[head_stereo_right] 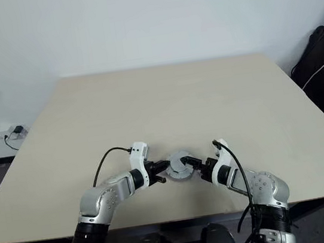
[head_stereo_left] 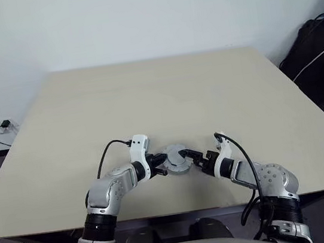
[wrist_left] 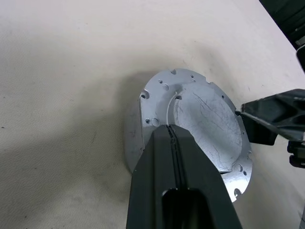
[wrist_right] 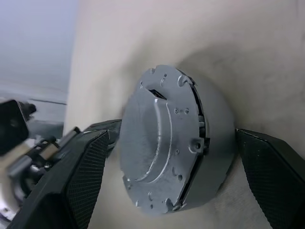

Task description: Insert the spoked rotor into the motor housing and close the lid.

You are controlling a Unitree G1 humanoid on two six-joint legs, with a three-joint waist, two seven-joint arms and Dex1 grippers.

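Observation:
My right gripper has the lid to close, as a dark slit (wrist_right: pixel 197 102) shows below the lid's notched rim. It should squeeze the lid and the motor housing's base (wrist_right: pixel 228 151) together.
The lid (head_stereo_left: pixel 177 158), a round silver-grey disc with its plain scratched face up (wrist_left: pixel 205 124), tops a short round stack lying on the table near the front edge. Below the lid's notched rim a dark slit and a smooth grey body (wrist_right: pixel 214 162) show; I take this for the motor housing. The spoked rotor is hidden. My left gripper (head_stereo_left: pixel 163 162) is shut, its joined fingertips (wrist_left: pixel 169 130) resting on the lid's top near its edge. My right gripper (wrist_right: pixel 178 157) is open, one finger (wrist_right: pixel 90 162) on each side of the stack, close to its wall.
The pale table (head_stereo_left: pixel 159 98) stretches wide behind the stack. A black bag (head_stereo_left: pixel 322 56) sits on the floor at the right, and a wall socket with cables (head_stereo_left: pixel 0 127) is at the left.

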